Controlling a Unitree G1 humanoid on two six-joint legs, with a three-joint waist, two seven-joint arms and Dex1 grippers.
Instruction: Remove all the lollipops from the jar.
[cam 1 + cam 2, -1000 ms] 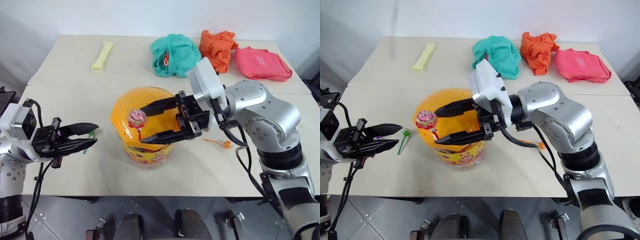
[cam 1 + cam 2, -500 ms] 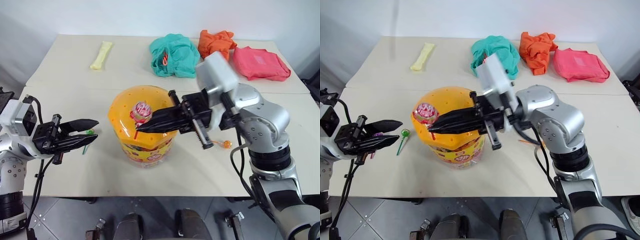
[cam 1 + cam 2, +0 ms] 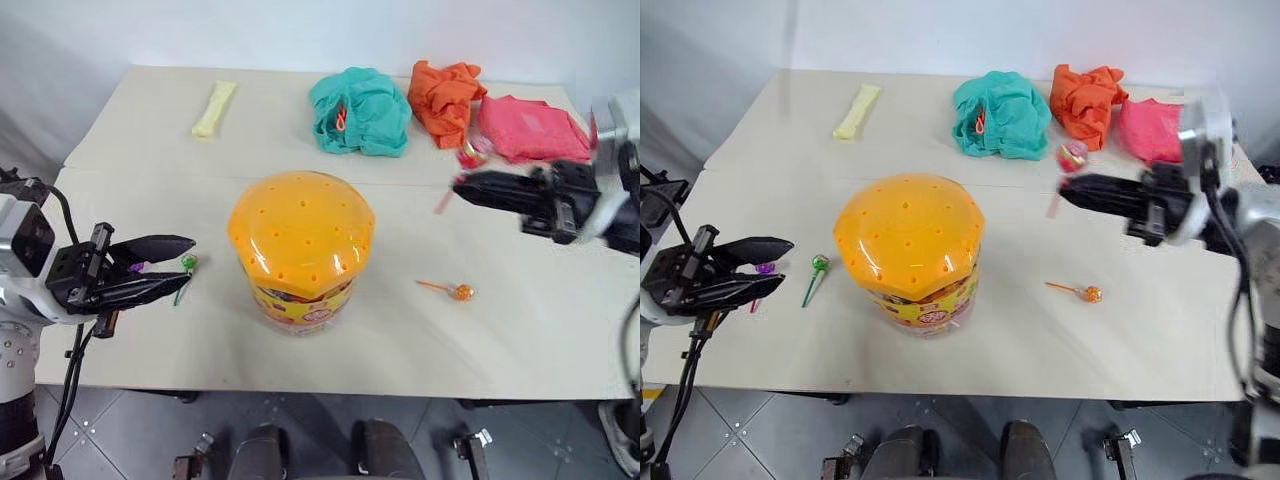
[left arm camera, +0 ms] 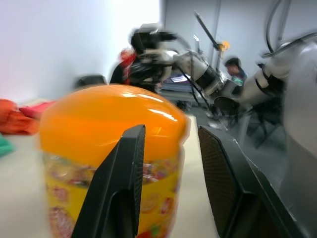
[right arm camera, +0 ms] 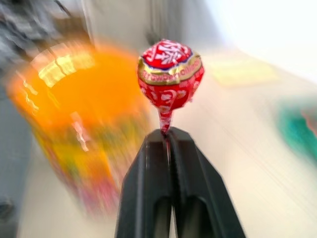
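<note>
The red lollipop (image 3: pixel 1072 155) is clear of the jar and there is open space (image 3: pixel 513 289) beside the orange lollipop, so my right gripper should keep going toward that space and let go there.
The jar (image 3: pixel 300 250), a clear tub with a domed orange lid and yellow label, stands mid-table. My right gripper (image 3: pixel 458 185) hovers to the right of it, above the table, shut on the stick of a lollipop with a red-pink wrapper (image 5: pixel 170 74), head up (image 3: pixel 1072 155). My left gripper (image 3: pixel 188 265) is open and empty, level, left of the jar and pointing at it (image 4: pixel 109 129). On the table lie a green lollipop (image 3: pixel 188 263) and a purple lollipop (image 3: pixel 764 268) by the left gripper, and an orange lollipop (image 3: pixel 461 292) to the jar's right.
At the back of the table lie a teal cloth (image 3: pixel 360 98), an orange cloth (image 3: pixel 445 95), a pink cloth (image 3: pixel 525 128) and a pale yellow packet (image 3: pixel 215 107). A seam runs across the table (image 3: pixel 560 330) behind the jar.
My right gripper closed on the lollipop's stick at the jar's lid, then swung far to the right with it, away from the jar. The left gripper barely shifted.
</note>
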